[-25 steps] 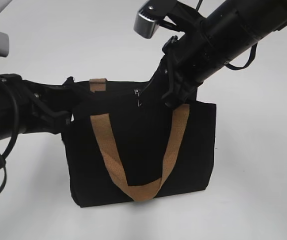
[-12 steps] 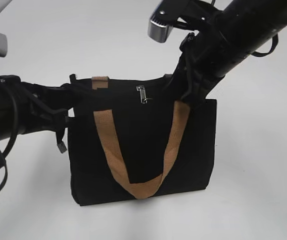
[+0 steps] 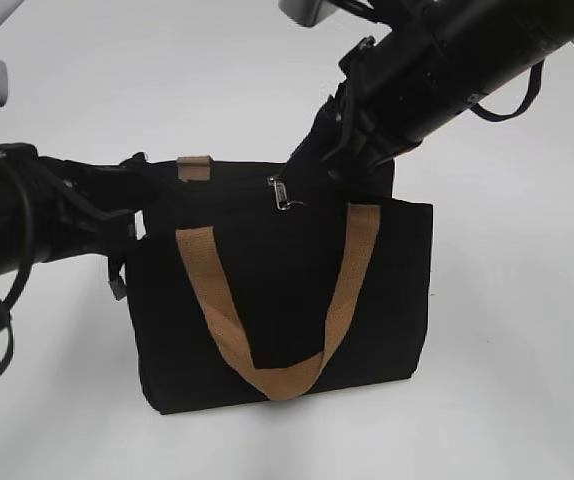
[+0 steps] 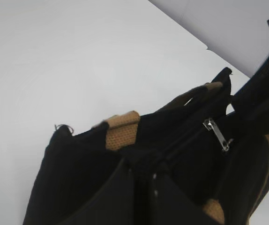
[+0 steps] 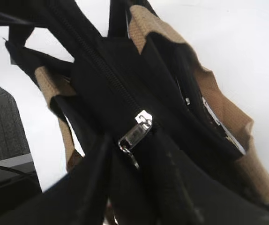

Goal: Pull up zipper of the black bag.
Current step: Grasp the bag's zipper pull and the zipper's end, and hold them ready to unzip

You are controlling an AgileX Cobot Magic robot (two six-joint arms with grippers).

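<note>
The zipper teeth [image 5: 110, 75] lock together behind the pull [image 3: 282, 193], so when I pull it, it will slide along the bag's top edge, away from my left gripper.
The black bag [image 3: 277, 290] stands upright on the white table, its front tan handle [image 3: 207, 290] hanging down. The silvery zipper pull [image 3: 283, 193] hangs free at the middle of the top edge. My left gripper [image 3: 142, 195] comes in from the left and is shut on the bag's top edge at its left end, as the left wrist view [image 4: 144, 171] shows; the pull [image 4: 217, 134] lies further along. My right gripper [image 3: 302, 170] reaches down from the upper right, right of the pull. In the right wrist view its fingers [image 5: 133, 161] straddle the zipper line, open, with the pull [image 5: 135, 133] just ahead of them.
The white table [image 3: 507, 380] surrounds the bag. The rear tan handle [image 3: 195, 168] pokes up behind the top edge. Both black arms and their cables crowd the space above and to the left of the bag. A grey panel [image 5: 1, 122] stands at the left of the right wrist view.
My right gripper drew back to the right off the zipper pull, then came back left and up beside it. The left gripper has kept its hold.
</note>
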